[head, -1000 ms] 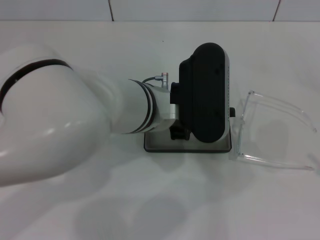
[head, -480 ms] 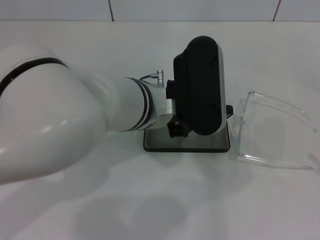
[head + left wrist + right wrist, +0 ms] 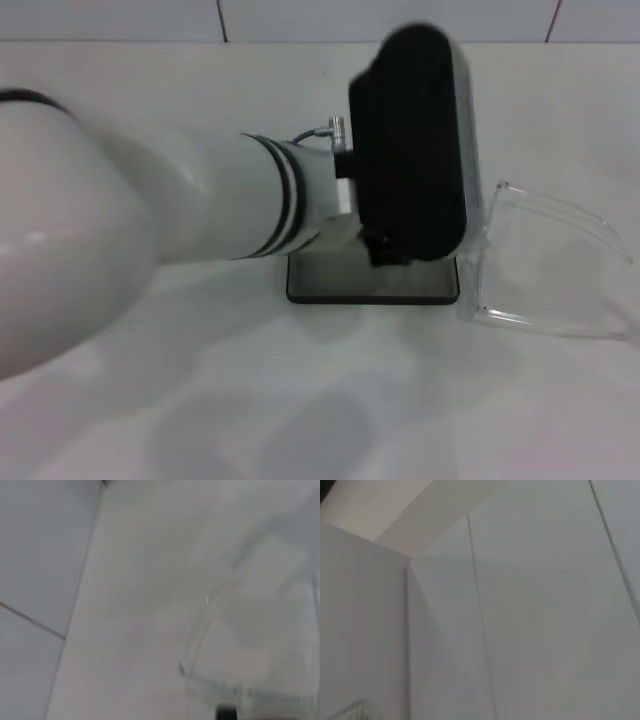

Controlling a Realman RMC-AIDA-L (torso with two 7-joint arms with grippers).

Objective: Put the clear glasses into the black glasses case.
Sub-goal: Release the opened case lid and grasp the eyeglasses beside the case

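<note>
The robot's left arm hangs over the open black glasses case [image 3: 373,282], so the left gripper should pull back first and the right gripper should pick up the clear glasses [image 3: 482,262].
The black glasses case [image 3: 372,282] lies open at the table's centre, and its grey lining shows near the front edge. My black wrist camera stands raised and tilted, right at the end of my left arm. My left gripper [image 3: 386,252] is mostly hidden behind that camera; only a small dark part shows below it. The clear glasses [image 3: 545,265] lie on the table just to the right of the case, touching or almost touching it. In the left wrist view the clear glasses [image 3: 250,645] appear as a blur. My right gripper is out of view.
My white left forearm [image 3: 150,230] crosses the left half of the head view above the white table [image 3: 330,400]. A tiled wall [image 3: 300,18] runs along the back. The right wrist view shows only white wall panels [image 3: 545,605].
My left wrist and its black camera have risen and shifted right toward the glasses. The camera now looks larger and reaches the glasses' edge. The glasses have not moved.
</note>
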